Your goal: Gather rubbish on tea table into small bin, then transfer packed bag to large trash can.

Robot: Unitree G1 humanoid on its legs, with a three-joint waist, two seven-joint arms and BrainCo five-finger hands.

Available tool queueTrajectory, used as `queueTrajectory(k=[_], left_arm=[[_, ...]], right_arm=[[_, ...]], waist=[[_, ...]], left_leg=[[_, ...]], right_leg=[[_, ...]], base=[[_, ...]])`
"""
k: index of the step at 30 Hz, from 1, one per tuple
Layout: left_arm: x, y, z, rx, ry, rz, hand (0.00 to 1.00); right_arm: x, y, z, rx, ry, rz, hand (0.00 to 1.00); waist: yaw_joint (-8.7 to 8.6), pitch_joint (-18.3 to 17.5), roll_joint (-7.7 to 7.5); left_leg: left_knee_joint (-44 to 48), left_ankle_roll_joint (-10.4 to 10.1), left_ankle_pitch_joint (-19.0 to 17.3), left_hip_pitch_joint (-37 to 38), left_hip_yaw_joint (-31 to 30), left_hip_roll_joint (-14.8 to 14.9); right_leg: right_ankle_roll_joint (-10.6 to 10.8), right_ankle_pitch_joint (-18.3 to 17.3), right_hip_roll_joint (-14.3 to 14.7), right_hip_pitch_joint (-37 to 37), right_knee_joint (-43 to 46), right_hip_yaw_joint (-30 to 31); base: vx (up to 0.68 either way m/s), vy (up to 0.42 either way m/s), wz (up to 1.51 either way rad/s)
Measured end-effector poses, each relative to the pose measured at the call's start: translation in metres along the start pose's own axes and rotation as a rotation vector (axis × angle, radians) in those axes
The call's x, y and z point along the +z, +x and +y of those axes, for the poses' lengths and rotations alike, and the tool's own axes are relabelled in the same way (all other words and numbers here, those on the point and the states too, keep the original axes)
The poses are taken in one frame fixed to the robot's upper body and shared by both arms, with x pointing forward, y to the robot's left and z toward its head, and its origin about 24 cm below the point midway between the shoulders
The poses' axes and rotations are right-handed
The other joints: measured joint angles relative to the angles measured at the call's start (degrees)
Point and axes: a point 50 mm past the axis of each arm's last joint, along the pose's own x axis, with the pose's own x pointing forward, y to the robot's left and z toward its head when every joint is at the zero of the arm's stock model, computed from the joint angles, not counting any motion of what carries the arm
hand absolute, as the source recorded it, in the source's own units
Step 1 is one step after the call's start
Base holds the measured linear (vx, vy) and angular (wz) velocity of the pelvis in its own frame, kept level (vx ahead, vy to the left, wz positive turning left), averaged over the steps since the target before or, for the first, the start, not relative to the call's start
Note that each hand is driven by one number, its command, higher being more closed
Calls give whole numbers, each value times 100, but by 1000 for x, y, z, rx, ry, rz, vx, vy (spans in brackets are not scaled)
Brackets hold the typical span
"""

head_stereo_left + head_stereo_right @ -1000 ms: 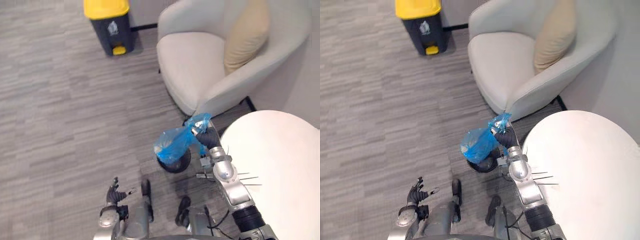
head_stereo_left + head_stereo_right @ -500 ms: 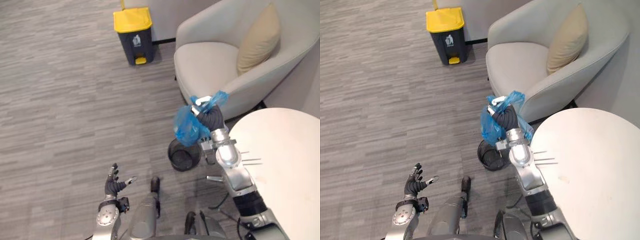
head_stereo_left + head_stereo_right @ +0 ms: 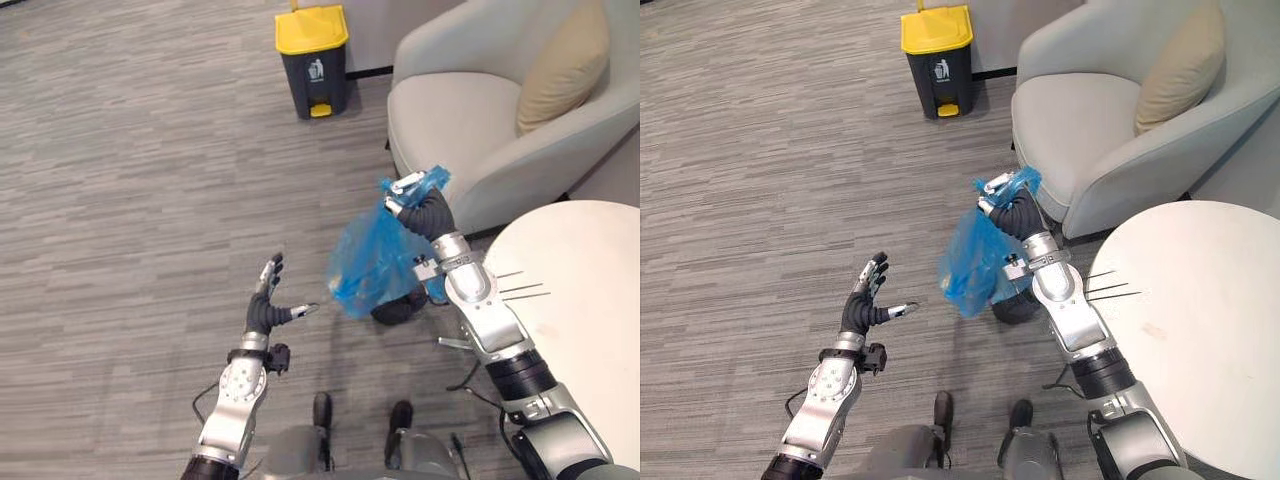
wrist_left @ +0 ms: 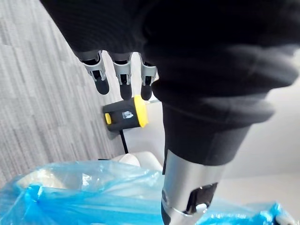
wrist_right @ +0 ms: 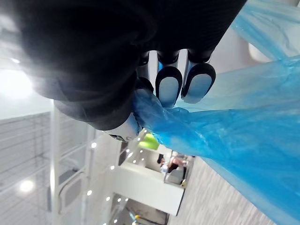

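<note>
I expect the loose top of the blue plastic bag (image 3: 380, 252) to spread out above my left gripper while rubbish hangs below when I carry it, because the sagging bottom (image 3: 352, 290) bulges.
A blue plastic bag (image 3: 365, 265) hangs in the air from its gathered top, which my right hand (image 3: 428, 215) has its fingers (image 5: 183, 79) curled round. The bag (image 5: 234, 126) sags over the small black bin (image 3: 400, 308) on the floor and hides most of it. My left hand (image 3: 268, 305) is raised a little to the left of the bag, open, with straight fingers (image 4: 123, 77) and nothing in it. The large trash can (image 3: 316, 75), dark with a yellow lid, stands on the far floor.
A round white tea table (image 3: 590, 300) lies at the lower right. Behind it stands a pale armchair (image 3: 470, 120) with a tan cushion (image 3: 560, 65), right of the large can. Grey carpet (image 3: 130, 200) stretches open to the left.
The view has shifted. My right hand has swung the bag out and leftward over the small bin. My left hand has risen and come closer to the bag, still open.
</note>
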Motion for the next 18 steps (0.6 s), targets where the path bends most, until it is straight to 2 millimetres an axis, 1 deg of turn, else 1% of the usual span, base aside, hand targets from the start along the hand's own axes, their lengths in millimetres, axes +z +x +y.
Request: queueTrajectory(k=[4, 5, 6, 7, 8, 9, 11, 14, 16, 18], left_arm=[[13, 13, -6, -56, 51, -64, 0], [19, 19, -7, -62, 71, -93, 0], [20, 20, -7, -62, 73, -98, 0], [23, 24, -7, -61, 85, -116, 0], [24, 27, -7, -49, 96, -122, 0], [24, 28, -6, -44, 98, -121, 0], [24, 32, -6, -27, 123, -120, 0], [24, 33, -8, -14, 144, -118, 0], [21, 35, -15, -36, 156, -102, 0], [21, 35, -18, -42, 148, -103, 0]], right_arm=[[14, 6, 30, 169, 67, -59, 100], [19, 7, 41, 234, 96, -78, 100], [20, 7, 43, 245, 98, -82, 100], [24, 7, 50, 278, 111, -102, 100], [28, 8, 56, 315, 125, -115, 100], [29, 8, 59, 328, 131, -119, 100], [33, 9, 70, 384, 164, -134, 100], [35, 7, 84, 429, 200, -138, 100], [36, 5, 94, 476, 225, -130, 100], [36, 6, 98, 478, 247, -125, 100]], waist=[[-9, -144, -102], [-5, -194, -134], [-5, -197, -140], [-2, -207, -151], [-1, -210, -152], [-7, -215, -150], [-49, -223, -163], [-63, -289, -186], [-59, -427, -195], [-54, -440, -194]], left_leg=[[-67, -1, 23, 199, 44, -35], [-77, -10, 32, 259, 46, -34], [-78, -10, 32, 273, 46, -32], [-92, -10, 33, 330, 46, -30], [-167, 34, 88, 411, 45, -32], [-195, 45, 99, 434, 42, -32], [-199, 45, 99, 458, 40, -22], [-204, 45, 99, 468, 50, -12], [-207, 46, 99, 478, 53, -4], [-214, 46, 99, 534, 55, 0]], right_leg=[[41, 70, 4, 208, -171, 68], [27, 101, 18, 281, -234, 82], [26, 102, 21, 296, -240, 86], [26, 102, 26, 348, -244, 100], [26, 103, 34, 409, -273, 107], [28, 109, 39, 421, -287, 107], [27, 154, 64, 480, -370, 119], [23, 181, 84, 499, -422, 148], [22, 181, 94, 504, -423, 162], [22, 181, 100, 555, -423, 178]], base=[[25, 40, -9], [31, 15, -3], [31, 12, -4], [0, 0, 0], [0, 0, 0], [0, 0, 0], [0, 0, 0], [-15, 8, -4], [0, 0, 0], [-2, 2, -2]])
